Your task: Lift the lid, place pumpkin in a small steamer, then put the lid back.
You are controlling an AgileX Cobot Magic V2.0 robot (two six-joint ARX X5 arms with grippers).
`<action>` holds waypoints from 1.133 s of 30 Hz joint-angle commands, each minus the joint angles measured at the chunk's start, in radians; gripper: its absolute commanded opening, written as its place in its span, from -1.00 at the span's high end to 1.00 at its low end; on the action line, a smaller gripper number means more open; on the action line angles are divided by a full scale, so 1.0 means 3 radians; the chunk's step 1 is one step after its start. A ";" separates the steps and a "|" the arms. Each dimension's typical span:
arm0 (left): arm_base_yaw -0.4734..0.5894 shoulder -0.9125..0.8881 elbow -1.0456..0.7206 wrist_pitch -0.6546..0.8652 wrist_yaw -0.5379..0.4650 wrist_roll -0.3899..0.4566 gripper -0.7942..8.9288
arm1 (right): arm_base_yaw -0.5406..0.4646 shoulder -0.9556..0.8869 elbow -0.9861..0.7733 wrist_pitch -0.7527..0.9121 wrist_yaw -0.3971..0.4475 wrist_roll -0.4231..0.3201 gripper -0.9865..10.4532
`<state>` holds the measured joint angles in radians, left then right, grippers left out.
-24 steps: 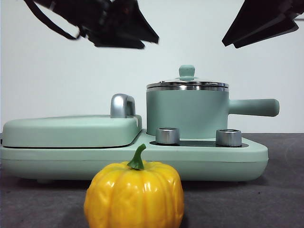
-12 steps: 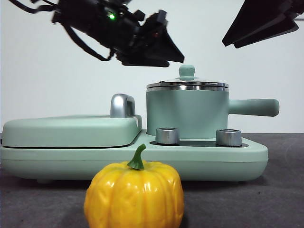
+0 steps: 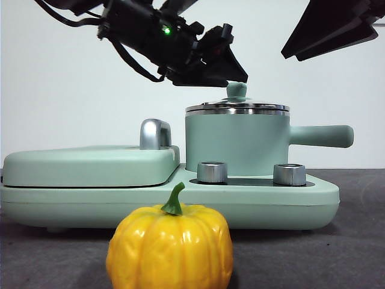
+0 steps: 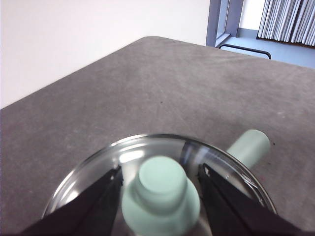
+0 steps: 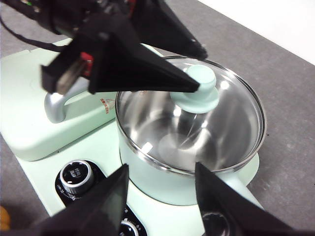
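Note:
I see an even seam running under the lid's rim, so when I lift the knob the lid will come off whole and leave the small pot standing.
The lid lies shut on the small pot, which stands on the appliance's right half. My left gripper comes in from the upper left, its tips just above the lid's mint knob. In the left wrist view my left gripper is open, one jaw on each side of the knob, with small gaps. The right wrist view shows the left gripper at the knob. My right gripper is open and empty, high at the right. The pumpkin sits on the table in front.
The wide mint appliance base has two silver knobs in front of the pot. A flat mint cover with a silver handle fills its left half. The pot's long handle points right.
My left gripper has come down and to the right, from high at the upper left to the lid's knob. The right gripper, lid, pot and pumpkin have not moved.

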<state>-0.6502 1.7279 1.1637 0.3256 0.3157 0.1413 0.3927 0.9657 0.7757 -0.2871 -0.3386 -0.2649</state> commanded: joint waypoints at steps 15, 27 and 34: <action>-0.0038 0.0253 0.0183 0.0014 -0.0005 -0.0001 0.32 | 0.0018 0.0022 0.0065 0.0029 -0.0003 -0.0014 0.45; -0.0041 0.0258 0.0183 0.0013 -0.0005 -0.0001 0.82 | 0.0018 0.0022 0.0065 0.0029 -0.0003 -0.0014 0.45; -0.0041 0.0251 0.0205 0.0046 -0.0005 0.0001 0.82 | 0.0018 0.0022 0.0065 0.0028 -0.0003 -0.0014 0.45</action>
<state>-0.6533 1.7817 1.1942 0.3233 0.3138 0.1440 0.3927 0.9657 0.7757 -0.2871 -0.3386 -0.2649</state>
